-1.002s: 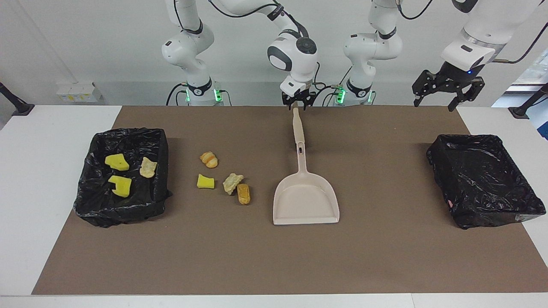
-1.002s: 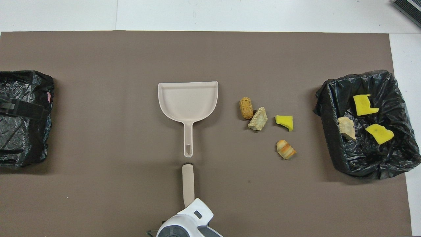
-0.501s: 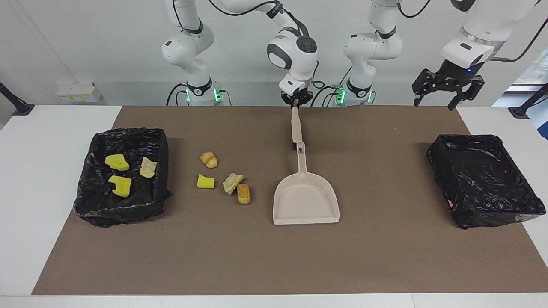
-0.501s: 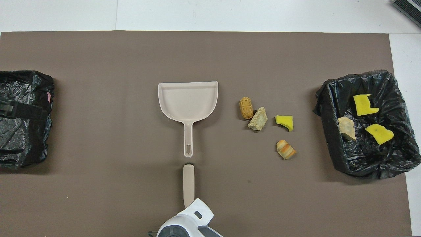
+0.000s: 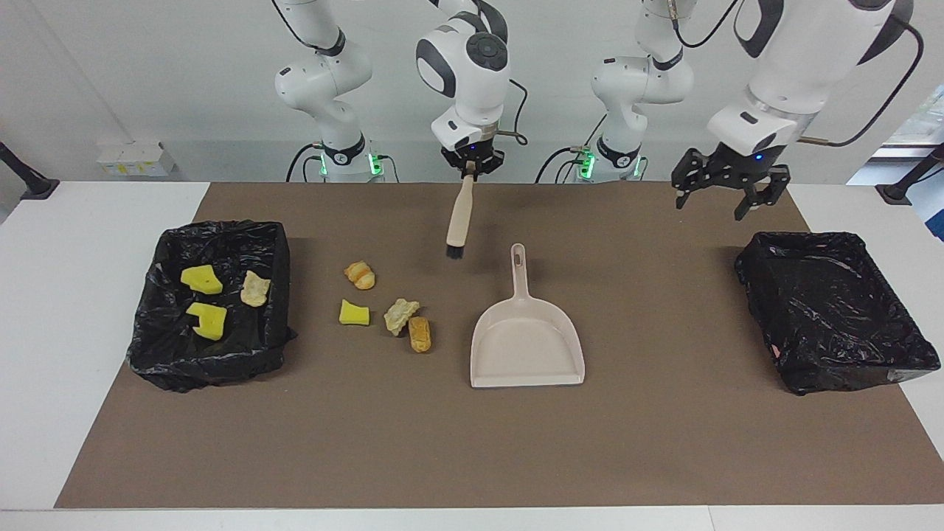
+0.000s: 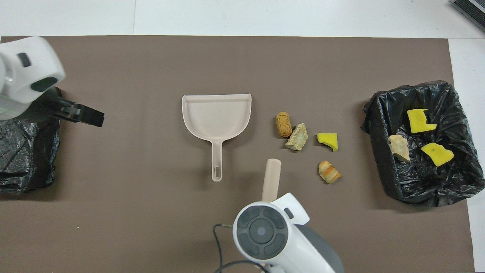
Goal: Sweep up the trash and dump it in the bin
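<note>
My right gripper is holding the brush (image 6: 271, 178) on the dustpan's side of the trash chunks, so it should move the brush to the chunks' other side (image 6: 347, 155) and then sweep toward the dustpan.
My right gripper (image 5: 471, 167) is shut on the top end of a beige brush (image 5: 458, 215), which hangs tilted above the mat with its dark bristles (image 5: 455, 252) down. In the overhead view the brush (image 6: 272, 178) sticks out from under the right wrist, beside the dustpan's handle. The beige dustpan (image 5: 527, 341) (image 6: 216, 115) lies flat mid-mat, handle toward the robots. Several trash chunks (image 5: 400, 315) (image 6: 297, 137) lie on the mat between the dustpan and the black-lined bin (image 5: 221, 230) (image 6: 376, 127), which holds three more. My left gripper (image 5: 726, 193) hangs open and empty over the mat.
A second black-lined bin (image 5: 833, 243) (image 6: 22, 151) stands at the left arm's end of the table with nothing showing in it. The brown mat (image 5: 472, 442) covers most of the white table.
My right gripper closed on the brush handle, lifted the brush off the mat and carried it toward the trash chunks. The left arm swung in from over the second bin toward the mat's middle.
</note>
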Motion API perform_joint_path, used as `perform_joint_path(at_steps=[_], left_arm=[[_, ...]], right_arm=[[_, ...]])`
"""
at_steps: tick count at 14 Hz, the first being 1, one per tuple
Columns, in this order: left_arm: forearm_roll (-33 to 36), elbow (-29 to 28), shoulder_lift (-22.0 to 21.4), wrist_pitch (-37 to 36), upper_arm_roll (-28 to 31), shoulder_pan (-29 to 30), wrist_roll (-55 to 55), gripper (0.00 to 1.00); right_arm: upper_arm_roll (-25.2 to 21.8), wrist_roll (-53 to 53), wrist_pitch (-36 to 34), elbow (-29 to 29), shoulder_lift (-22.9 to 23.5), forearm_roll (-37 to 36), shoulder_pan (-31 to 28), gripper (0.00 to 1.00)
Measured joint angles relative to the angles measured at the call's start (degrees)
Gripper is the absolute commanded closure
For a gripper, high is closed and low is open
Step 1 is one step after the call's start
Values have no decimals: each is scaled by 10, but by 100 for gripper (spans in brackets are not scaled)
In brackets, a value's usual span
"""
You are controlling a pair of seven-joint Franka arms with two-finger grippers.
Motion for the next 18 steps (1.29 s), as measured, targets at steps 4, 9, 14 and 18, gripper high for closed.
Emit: perform_joint_path(at_steps=[4, 9, 14, 18], left_arm=[[0, -39, 31, 81, -4, -83, -98, 0], [1, -108, 95, 204, -5, -173, -225, 0], [1, -187, 133, 301, -5, -217, -254, 0], [1, -210, 133, 331, -5, -223, -254, 55]], right_arm=[[-3, -1, -24, 2, 23, -51, -103, 100], [-3, -72, -37, -37, 33, -65, -226, 100], [0, -139, 89, -143, 12, -63, -253, 100], [5, -203, 129, -148, 17, -16, -231, 100]])
